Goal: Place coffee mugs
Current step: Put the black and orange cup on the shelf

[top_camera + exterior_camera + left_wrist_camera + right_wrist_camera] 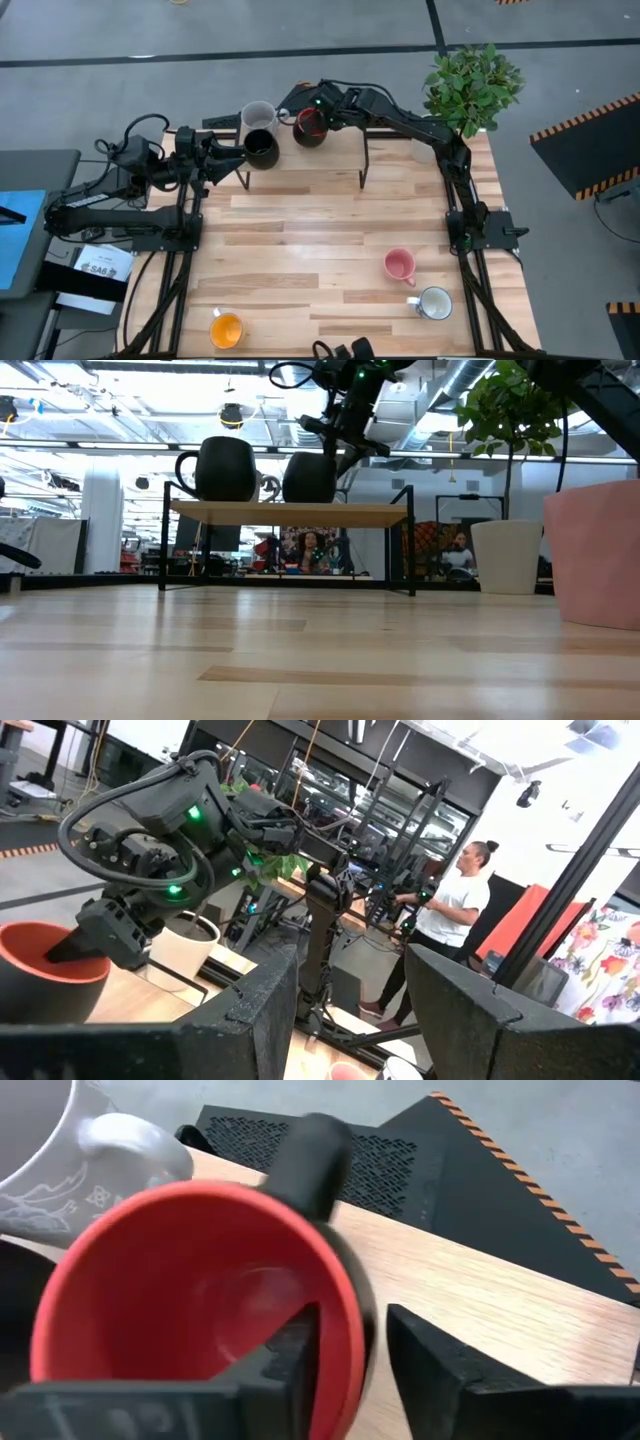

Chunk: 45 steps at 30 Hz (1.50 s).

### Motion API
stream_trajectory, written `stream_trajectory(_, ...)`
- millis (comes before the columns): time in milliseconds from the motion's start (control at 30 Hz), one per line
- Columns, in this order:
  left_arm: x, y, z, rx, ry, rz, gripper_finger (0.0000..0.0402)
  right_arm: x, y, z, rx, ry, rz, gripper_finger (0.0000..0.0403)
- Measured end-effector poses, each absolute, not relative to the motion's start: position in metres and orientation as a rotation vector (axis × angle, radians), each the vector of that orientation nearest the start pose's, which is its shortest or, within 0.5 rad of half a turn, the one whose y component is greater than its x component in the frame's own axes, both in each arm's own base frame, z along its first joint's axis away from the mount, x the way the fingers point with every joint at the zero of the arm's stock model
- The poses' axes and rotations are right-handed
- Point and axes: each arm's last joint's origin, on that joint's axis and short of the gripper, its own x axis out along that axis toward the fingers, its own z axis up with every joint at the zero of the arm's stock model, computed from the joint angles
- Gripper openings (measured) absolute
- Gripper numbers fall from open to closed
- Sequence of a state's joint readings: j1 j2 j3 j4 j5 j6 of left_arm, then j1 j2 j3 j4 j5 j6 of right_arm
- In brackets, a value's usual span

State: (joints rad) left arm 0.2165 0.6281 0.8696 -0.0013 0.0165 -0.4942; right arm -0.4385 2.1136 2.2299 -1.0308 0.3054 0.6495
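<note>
The red-orange mug's handle [312,1165] points to the shelf's far edge, so the robot's right gripper should open first and then turn the mug with a push of closed fingers on its side [358,1285].
A low wooden shelf [290,512] stands at the table's far edge. On it sit the grey mug [258,114] and the black mug [262,148], upright on their bases. My right gripper [318,118] is at the red-orange mug [308,130], dark outside and red inside, beside them. My left gripper [232,158] is open, just left of the black mug and touching nothing. The pink mug [399,265], the white mug with blue pattern [435,303] and the yellow-orange mug [226,329] stand on the table's near part. My right gripper [352,1320] holds the red-orange mug by its rim wall [345,1305], about a quarter turn round from the black handle [320,1140]. One finger [300,1355] is inside the cup and one [430,1375] outside. It comes slanting down from the far right. The mug is upright with its base on the shelf [308,500].
A white pot with a green plant [472,85] stands at the table's far right corner, beside the right arm. The shelf's thin black legs [362,165] reach down onto the table. Bare wood lies between the shelf and the three near mugs. People are in the room beyond.
</note>
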Motion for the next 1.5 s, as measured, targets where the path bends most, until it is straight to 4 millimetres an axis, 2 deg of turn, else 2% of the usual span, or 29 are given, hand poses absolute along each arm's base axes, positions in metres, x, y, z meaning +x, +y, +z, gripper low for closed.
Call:
stream_trajectory(167, 0.121, 0.026, 0.398, -0.463, -0.283, 0.136, 0.0171, 0.405, -0.200, 0.342, 0.631, 0.673, -0.973, 0.0194)
stream_trajectory(333, 0.121, 0.026, 0.398, -0.462, -0.283, 0.136, 0.0171, 0.402, -0.201, 0.352, 0.631, 0.614, -0.965, 0.0219)
stream_trajectory(767, 0.121, 0.026, 0.398, -0.463, -0.283, 0.136, 0.0171, 0.401, -0.202, 0.360, 0.591, 0.606, -0.896, 0.0221)
stream_trajectory(1000, 0.121, 0.026, 0.398, -0.462, -0.283, 0.137, 0.0171, 0.380, -0.204, 0.387, 0.547, 0.558, -0.891, 0.0221)
stream_trajectory(1100, 0.121, 0.026, 0.398, -0.463, -0.282, 0.137, 0.0171, 0.373, -0.204, 0.392, 0.501, 0.573, -0.924, 0.0219)
stream_trajectory(1167, 0.121, 0.026, 0.398, -0.462, -0.283, 0.137, 0.0171, 0.369, -0.203, 0.391, 0.467, 0.622, -0.942, 0.0208)
stream_trajectory(1233, 0.121, 0.026, 0.398, -0.462, -0.282, 0.137, 0.0171, 0.365, -0.202, 0.388, 0.443, 0.674, -0.972, 0.0180)
stream_trajectory(1300, 0.121, 0.026, 0.398, -0.462, -0.282, 0.137, 0.0171, 0.364, -0.205, 0.380, 0.430, 0.714, -1.000, 0.0134)
stream_trajectory(1400, 0.121, 0.026, 0.398, -0.462, -0.283, 0.137, 0.0171, 0.367, -0.208, 0.366, 0.427, 0.737, -1.011, 0.0042)
stream_trajectory(1433, 0.121, 0.026, 0.398, -0.462, -0.282, 0.137, 0.0171, 0.369, -0.208, 0.362, 0.427, 0.738, -1.011, 0.0024)
stream_trajectory(1500, 0.121, 0.026, 0.398, -0.462, -0.282, 0.137, 0.0171, 0.372, -0.209, 0.353, 0.430, 0.733, -1.011, 0.0020)
